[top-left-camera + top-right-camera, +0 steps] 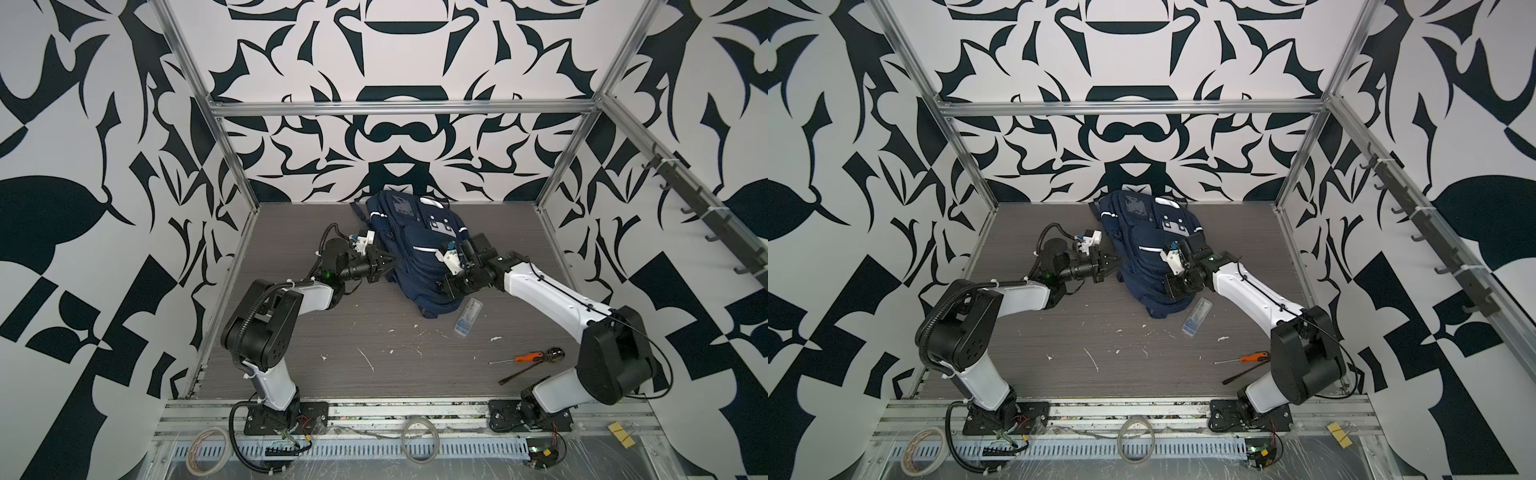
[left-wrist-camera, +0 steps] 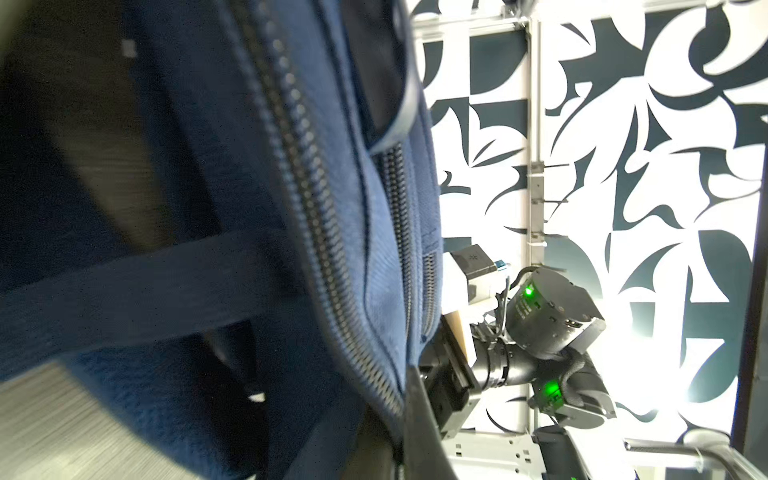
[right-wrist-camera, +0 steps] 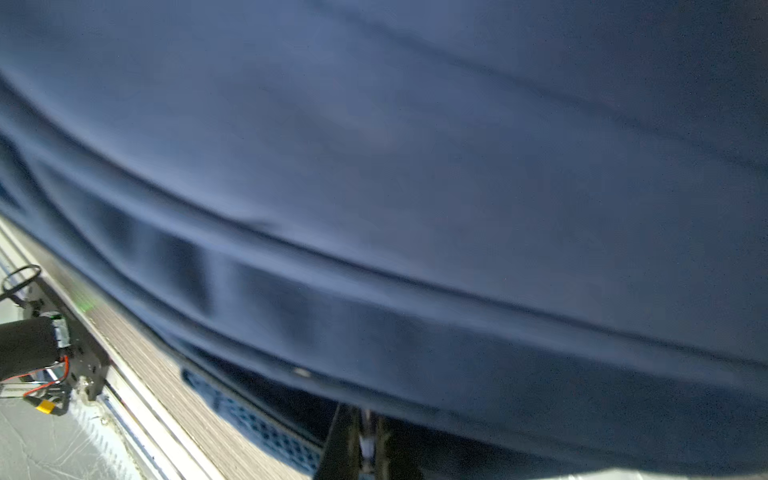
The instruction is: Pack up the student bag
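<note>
My left gripper is holding the student bag's raised zipper edge point(image 2: 374, 369) above clear table point(image 1: 366, 302). I should keep lowering that edge until the bag lies flat, and then let go.
The navy-blue student bag point(image 1: 411, 237) point(image 1: 1142, 237) is tilted at the back middle of the table, its left side held up, with its white stripes and grey patch in view. My left gripper point(image 1: 390, 262) point(image 1: 1116, 262) is at the bag's left edge. In the left wrist view the gripper point(image 2: 399, 440) is shut where the bag's point(image 2: 208, 166) zipper seam runs in between the fingers. My right gripper point(image 1: 442, 286) point(image 1: 1169, 286) presses against the bag's lower right side. Seen from the right wrist, this gripper point(image 3: 368, 449) is shut on a small pale piece at the bag's point(image 3: 415, 145) edge.
A clear plastic box point(image 1: 467, 318) point(image 1: 1197, 316) with blue contents lies just in front of the bag, on the right. An orange-handled screwdriver point(image 1: 517, 358), a black tool point(image 1: 523, 374) and a shiny round object point(image 1: 555, 354) lie near the right arm's base. White scraps dot the table.
</note>
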`<move>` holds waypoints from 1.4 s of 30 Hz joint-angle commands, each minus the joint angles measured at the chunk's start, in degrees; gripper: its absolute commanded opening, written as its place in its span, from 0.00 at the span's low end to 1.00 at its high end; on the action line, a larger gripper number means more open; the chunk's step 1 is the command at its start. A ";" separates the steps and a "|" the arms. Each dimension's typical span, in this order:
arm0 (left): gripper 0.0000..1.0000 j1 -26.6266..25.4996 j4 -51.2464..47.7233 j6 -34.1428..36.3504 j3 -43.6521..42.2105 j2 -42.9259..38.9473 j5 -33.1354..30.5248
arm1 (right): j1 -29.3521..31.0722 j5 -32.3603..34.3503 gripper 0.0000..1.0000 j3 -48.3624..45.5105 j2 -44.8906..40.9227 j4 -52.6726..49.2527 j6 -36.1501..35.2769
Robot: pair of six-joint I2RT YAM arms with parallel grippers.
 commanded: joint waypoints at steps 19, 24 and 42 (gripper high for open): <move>0.00 13.06 -45.92 29.48 -1.25 -17.70 -1.95 | -7.88 15.26 0.00 3.36 0.71 -7.98 0.80; 0.00 14.96 -57.39 38.38 0.20 -17.50 -2.73 | -11.60 16.09 0.00 5.27 2.52 -4.19 -2.56; 0.00 15.12 -82.26 67.46 6.98 -8.78 -8.37 | -10.64 16.98 0.00 7.62 9.28 14.58 -35.90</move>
